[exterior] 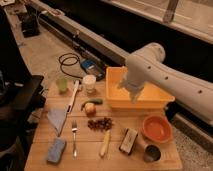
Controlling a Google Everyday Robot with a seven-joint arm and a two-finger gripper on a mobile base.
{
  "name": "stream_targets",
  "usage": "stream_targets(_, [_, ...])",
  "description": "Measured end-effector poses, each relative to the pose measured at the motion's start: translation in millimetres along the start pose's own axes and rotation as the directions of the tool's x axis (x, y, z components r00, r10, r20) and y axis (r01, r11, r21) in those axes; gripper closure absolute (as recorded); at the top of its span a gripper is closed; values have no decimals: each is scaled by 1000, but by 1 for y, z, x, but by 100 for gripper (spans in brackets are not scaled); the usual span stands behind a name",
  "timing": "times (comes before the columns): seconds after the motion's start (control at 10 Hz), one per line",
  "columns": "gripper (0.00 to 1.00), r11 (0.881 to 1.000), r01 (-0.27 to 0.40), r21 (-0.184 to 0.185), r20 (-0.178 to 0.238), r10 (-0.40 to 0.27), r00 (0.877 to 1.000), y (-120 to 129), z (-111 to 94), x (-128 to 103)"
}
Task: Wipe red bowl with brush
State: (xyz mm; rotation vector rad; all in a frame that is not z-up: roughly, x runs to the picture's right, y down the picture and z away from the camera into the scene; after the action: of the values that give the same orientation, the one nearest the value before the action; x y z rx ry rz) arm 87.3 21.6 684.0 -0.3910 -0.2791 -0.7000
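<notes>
The red bowl (157, 129) is empty and has open wood (176, 145) next to it. So the red bowl will slip a little when I wipe it with the brush.
The red bowl (156, 128) sits empty near the right edge of the wooden table (87, 155), in front of the yellow tub. The brush (73, 97), with a thin white handle, lies at the table's left side, running from the back towards the front beside a grey cloth (56, 119). My gripper (133, 91) hangs from the white arm above the left half of the tub, open and holding nothing. It is well behind and left of the bowl, and to the right of the brush.
A big yellow tub (150, 100) fills the back right. A green cup (62, 85), a white cup (89, 82), an apple (90, 108), a fork (74, 137), a blue sponge (56, 150), a black-and-white block (129, 141) and a dark cup (151, 153) also stand on the table.
</notes>
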Motion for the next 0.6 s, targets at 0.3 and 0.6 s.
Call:
stream_targets(0.3, [35,989,135,62,20,-137,990,-63,13,-45])
stream_targets(0.6, [35,964,191,186,46,-203,978,-111,19,-93])
